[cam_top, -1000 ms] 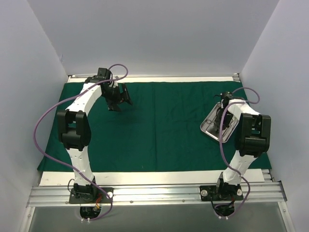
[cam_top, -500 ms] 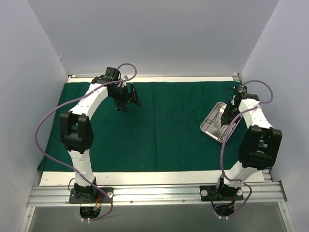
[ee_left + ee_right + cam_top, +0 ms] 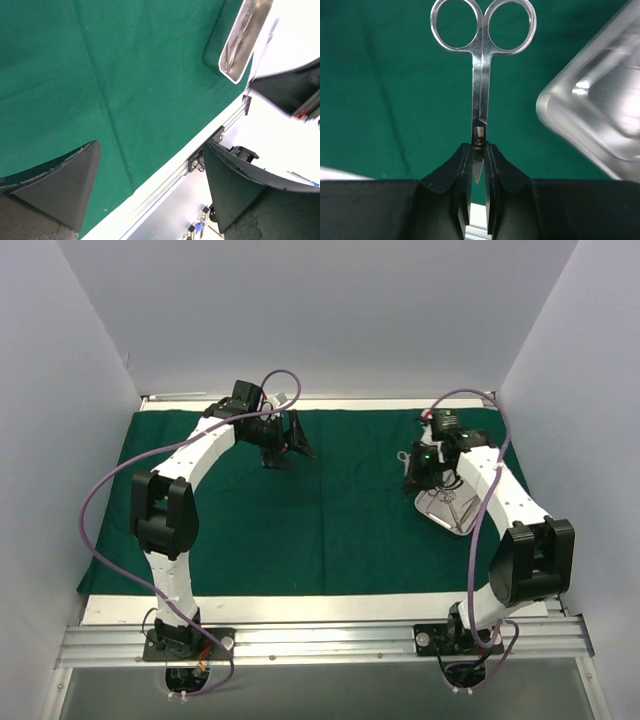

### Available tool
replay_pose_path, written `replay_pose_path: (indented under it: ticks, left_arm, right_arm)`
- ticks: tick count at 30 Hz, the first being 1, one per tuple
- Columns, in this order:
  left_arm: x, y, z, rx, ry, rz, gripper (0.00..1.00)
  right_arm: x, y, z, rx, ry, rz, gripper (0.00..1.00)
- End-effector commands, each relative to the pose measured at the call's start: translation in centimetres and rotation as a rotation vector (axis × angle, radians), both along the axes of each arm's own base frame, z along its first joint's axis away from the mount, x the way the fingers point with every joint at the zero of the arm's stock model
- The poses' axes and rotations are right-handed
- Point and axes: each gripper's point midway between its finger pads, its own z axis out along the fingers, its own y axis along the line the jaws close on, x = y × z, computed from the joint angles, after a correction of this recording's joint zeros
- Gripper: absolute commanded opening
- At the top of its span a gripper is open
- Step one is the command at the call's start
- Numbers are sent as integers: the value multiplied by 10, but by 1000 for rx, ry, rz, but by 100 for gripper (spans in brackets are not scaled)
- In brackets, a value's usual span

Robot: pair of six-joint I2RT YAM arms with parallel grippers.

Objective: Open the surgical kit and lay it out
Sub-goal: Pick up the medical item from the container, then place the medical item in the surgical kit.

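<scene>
I expect the silver scissors (image 3: 406, 468) to stay shut at the pivot when I pass them between my grippers, because the rings (image 3: 403, 456) are close together.
The dark green drape (image 3: 330, 510) lies spread flat over the table. The steel tray (image 3: 448, 510) rests on its right side, partly under my right arm, with thin silver instruments (image 3: 239, 35) still in it. My right gripper (image 3: 479, 150) is shut on a pair of silver ring-handled scissors (image 3: 481, 75) at the pivot, rings pointing away, held over the cloth just left of the tray (image 3: 600, 115). In the top view that gripper (image 3: 413, 468) hovers at the tray's far left corner. My left gripper (image 3: 287, 443) hangs open and empty above the far middle of the drape (image 3: 125, 75).
White walls close in the left, back and right sides. A white table strip (image 3: 320, 608) and an aluminium rail (image 3: 320, 640) with both arm bases run along the near edge. Purple cables (image 3: 100, 510) loop off each arm.
My right gripper has lifted the scissors out of the tray and swung left and away over the cloth. My left gripper has drifted right along the far side, still open.
</scene>
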Motion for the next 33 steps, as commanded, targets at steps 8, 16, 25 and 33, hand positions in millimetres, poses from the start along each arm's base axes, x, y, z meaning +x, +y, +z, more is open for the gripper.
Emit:
replay_pose_path:
  ticks: [8,16,25,33]
  left_arm:
    - [-7,13,59,-160,-226,-115,93]
    - [-46,14,56,-281,-137,-166,92]
    - [-94,4,67,-392,-109,-240,91]
    - [-113,-10,60,-395,-76,-275,88]
  right_arm:
    - [-27,117,46,-21,-136,457,0]
    - [-64,161,50,-121,-162,764,0]
    - [-97,180,49,-126,-160,884,0]
    - [-108,187,53,-98,-170,910,0]
